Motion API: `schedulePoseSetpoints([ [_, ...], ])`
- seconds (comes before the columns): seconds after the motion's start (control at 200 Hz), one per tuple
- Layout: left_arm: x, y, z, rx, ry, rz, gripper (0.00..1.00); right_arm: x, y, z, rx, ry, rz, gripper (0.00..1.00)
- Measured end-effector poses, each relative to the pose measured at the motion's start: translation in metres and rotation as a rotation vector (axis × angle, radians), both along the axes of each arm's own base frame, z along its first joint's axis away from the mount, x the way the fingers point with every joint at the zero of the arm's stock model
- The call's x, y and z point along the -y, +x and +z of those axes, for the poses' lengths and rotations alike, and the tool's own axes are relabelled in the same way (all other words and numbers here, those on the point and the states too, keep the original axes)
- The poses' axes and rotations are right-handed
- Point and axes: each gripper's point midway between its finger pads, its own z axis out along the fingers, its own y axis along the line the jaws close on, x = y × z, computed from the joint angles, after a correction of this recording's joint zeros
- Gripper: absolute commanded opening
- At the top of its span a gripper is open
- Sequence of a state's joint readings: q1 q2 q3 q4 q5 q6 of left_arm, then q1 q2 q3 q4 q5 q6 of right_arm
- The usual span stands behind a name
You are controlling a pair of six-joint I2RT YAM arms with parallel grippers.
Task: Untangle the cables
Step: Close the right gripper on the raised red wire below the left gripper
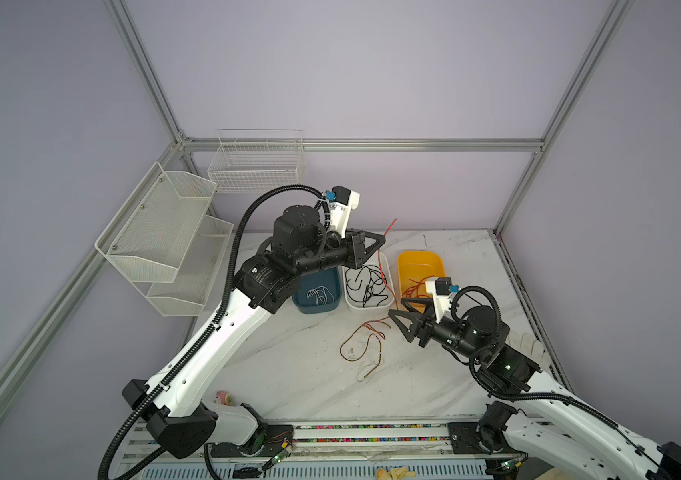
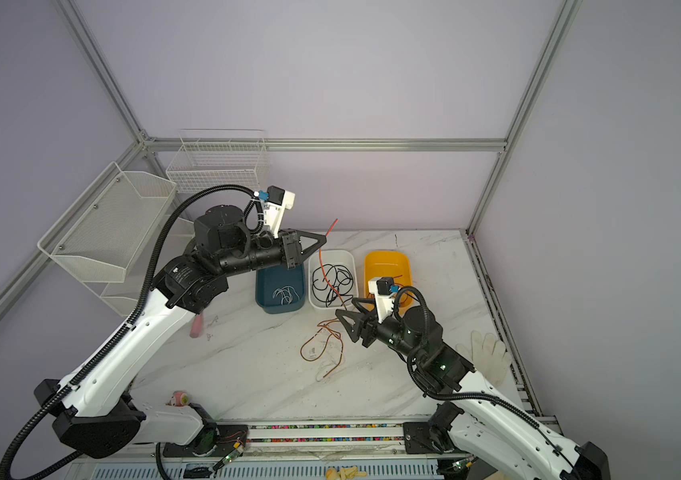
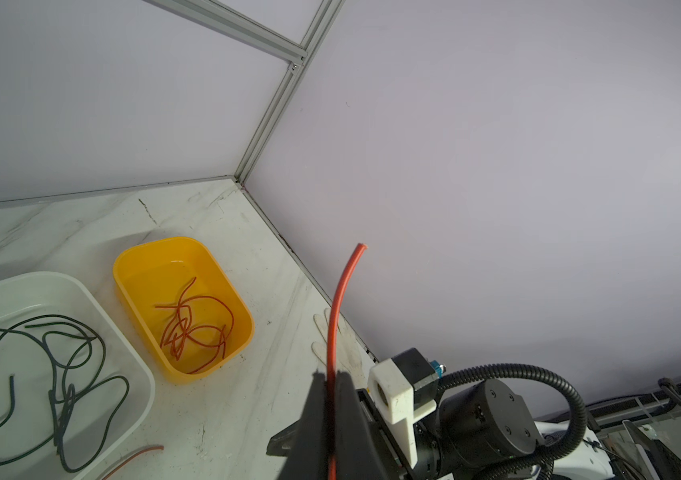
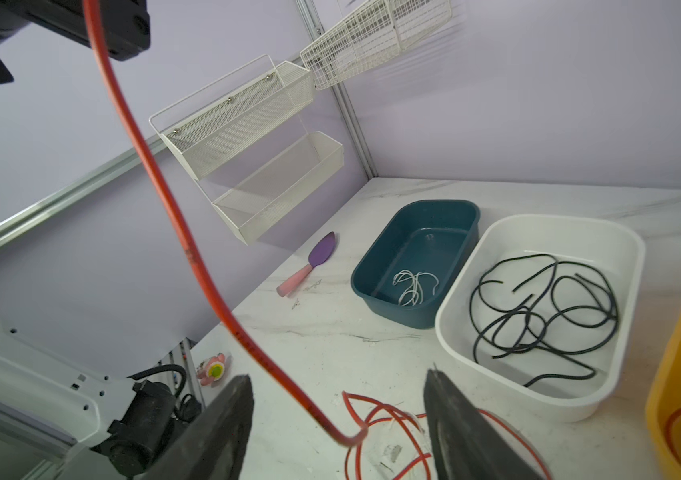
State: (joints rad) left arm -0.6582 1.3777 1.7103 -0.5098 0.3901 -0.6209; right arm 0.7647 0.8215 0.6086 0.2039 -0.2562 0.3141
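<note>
The orange-red cable in my left gripper goes into the tangle point(image 1: 377, 327). My right gripper should hold the orange-red cable's lower part point(image 1: 394, 295) while my left gripper gets the white cable loose.
My left gripper point(image 1: 384, 237) point(image 3: 331, 376) is raised above the white bin point(image 1: 388, 305) and is shut on an orange-red cable point(image 1: 380, 266) point(image 4: 189, 249). That cable hangs down to a tangle of orange-brown and white cables point(image 1: 365, 345) point(image 2: 324, 347) on the table. My right gripper point(image 1: 397, 324) point(image 4: 338, 386) hovers low over the tangle, open. The hanging cable's bend passes between its fingers point(image 4: 243, 399) without touching them. Black cables point(image 1: 365, 284) lie in the white bin, white cables point(image 1: 320, 295) in the blue bin point(image 1: 332, 307), and orange ones point(image 3: 193, 328) in the yellow bin point(image 3: 131, 257).
Two wire baskets point(image 1: 164, 232) point(image 1: 255, 166) hang on the left and back walls. A pink-handled purple spatula point(image 2: 197, 326) lies at the left, a white glove point(image 2: 488, 353) at the right edge, and a small pink toy point(image 1: 224, 398) at the front.
</note>
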Motion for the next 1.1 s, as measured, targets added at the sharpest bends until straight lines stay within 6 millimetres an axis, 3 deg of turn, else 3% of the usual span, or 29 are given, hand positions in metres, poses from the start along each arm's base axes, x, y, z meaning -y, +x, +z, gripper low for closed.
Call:
schedulePoseSetpoints([
  [0.21,-0.003,0.005,-0.003,-0.007,-0.004,0.009,0.00,-0.015,0.000,-0.013,0.001,-0.042,-0.005,0.35],
  [0.31,-0.004,0.007,-0.010,-0.015,0.000,0.011,0.00,-0.014,0.002,-0.008,0.024,-0.039,-0.024,0.19],
  [0.35,-0.005,0.008,-0.014,-0.025,0.002,0.012,0.00,-0.013,0.003,-0.007,0.030,-0.037,-0.032,0.08],
  [0.435,-0.007,0.010,-0.022,-0.039,0.006,0.018,0.00,-0.012,0.005,-0.006,0.033,-0.033,-0.046,0.00],
  [0.7,-0.017,0.017,-0.037,-0.064,0.011,0.037,0.00,-0.010,0.007,-0.005,0.040,-0.031,-0.068,0.00],
  [0.83,-0.026,0.017,-0.043,-0.066,0.021,0.054,0.24,-0.004,0.009,-0.001,0.047,-0.027,-0.100,0.00],
  [1.1,-0.040,0.011,-0.083,-0.071,0.107,0.077,0.40,0.020,0.007,0.050,0.115,0.047,-0.187,0.00],
])
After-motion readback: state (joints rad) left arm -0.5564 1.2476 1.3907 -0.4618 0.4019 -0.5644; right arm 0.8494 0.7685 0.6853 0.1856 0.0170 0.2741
